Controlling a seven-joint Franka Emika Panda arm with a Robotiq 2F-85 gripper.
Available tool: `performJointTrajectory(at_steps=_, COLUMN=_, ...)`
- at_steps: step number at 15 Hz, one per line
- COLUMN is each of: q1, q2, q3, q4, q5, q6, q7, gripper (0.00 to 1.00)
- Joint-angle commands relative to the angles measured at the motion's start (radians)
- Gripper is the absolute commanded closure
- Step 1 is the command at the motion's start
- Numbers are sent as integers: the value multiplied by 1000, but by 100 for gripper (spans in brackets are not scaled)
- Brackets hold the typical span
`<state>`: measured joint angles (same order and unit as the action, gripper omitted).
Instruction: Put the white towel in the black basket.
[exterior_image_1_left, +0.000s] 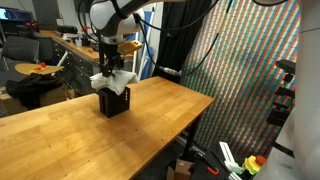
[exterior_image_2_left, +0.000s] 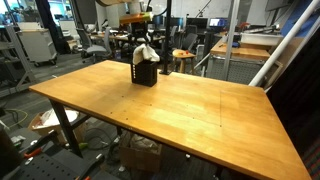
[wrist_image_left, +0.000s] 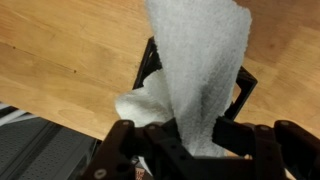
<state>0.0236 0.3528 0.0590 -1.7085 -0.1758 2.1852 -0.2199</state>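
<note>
The white towel is hanging over the open top of the black basket, so the robot's gripper goes on lowering until its fingers are close to the basket's rim, and then lets go.
The white towel hangs from my gripper, whose fingers are shut on it. Its lower end bunches in the open top of the black basket, spilling over the rim. In both exterior views the gripper hovers just above the basket, which stands on the wooden table. The towel drapes between the gripper and the basket opening.
The wooden table carries only the basket and a black upright pole. Its edge lies close behind the basket in an exterior view. Lab benches, chairs and equipment stand beyond the table. A patterned curtain hangs at one side.
</note>
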Motion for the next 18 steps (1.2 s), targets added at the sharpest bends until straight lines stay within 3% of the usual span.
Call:
performJointTrajectory(at_steps=1, q1=-4, q2=48, q3=14, q4=40, q5=50, q6=8, q7=-37, gripper=94)
performJointTrajectory(at_steps=8, q1=-15, q2=88, q3=16, q4=16, q5=80, q6=14, q7=-48, gripper=94)
performJointTrajectory(at_steps=18, q1=-21, q2=181, q3=48, q4=97, q5=142, q6=9, q7=-104, gripper=94)
